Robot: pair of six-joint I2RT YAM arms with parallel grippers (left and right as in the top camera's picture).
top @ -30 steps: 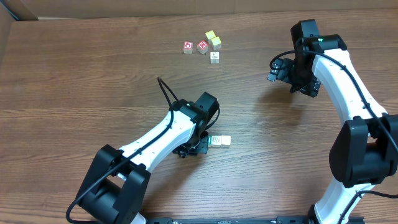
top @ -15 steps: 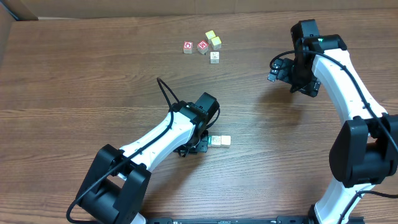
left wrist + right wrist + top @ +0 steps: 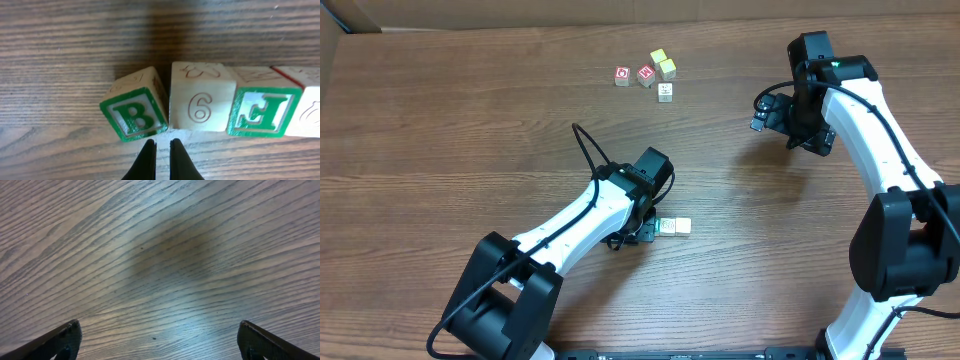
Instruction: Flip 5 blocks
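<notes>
The B block (image 3: 134,114) is crooked at the end of the row, so my closed left gripper should move to the B block's free side (image 3: 110,118) and press the block square.
In the left wrist view the blocks lie in a row on the wood: a tilted green B block (image 3: 134,111), a plain block carved with a 6 (image 3: 201,97), a green E block (image 3: 261,111), and a fourth (image 3: 310,112) cut off by the right edge. My left gripper (image 3: 161,145) is shut with nothing in it, its tips just in front of the seam between the B and 6 blocks. From overhead, the left gripper (image 3: 640,232) hides part of this row (image 3: 674,228). My right gripper (image 3: 160,340) stands wide open over bare wood, far from the row.
A second cluster sits at the far middle of the table: two red-printed cubes (image 3: 622,76) (image 3: 646,74), two yellowish cubes (image 3: 659,57) (image 3: 667,69) and a whitish one (image 3: 665,91). The right arm (image 3: 860,120) hangs over the right side. A cardboard edge (image 3: 340,15) borders the far left.
</notes>
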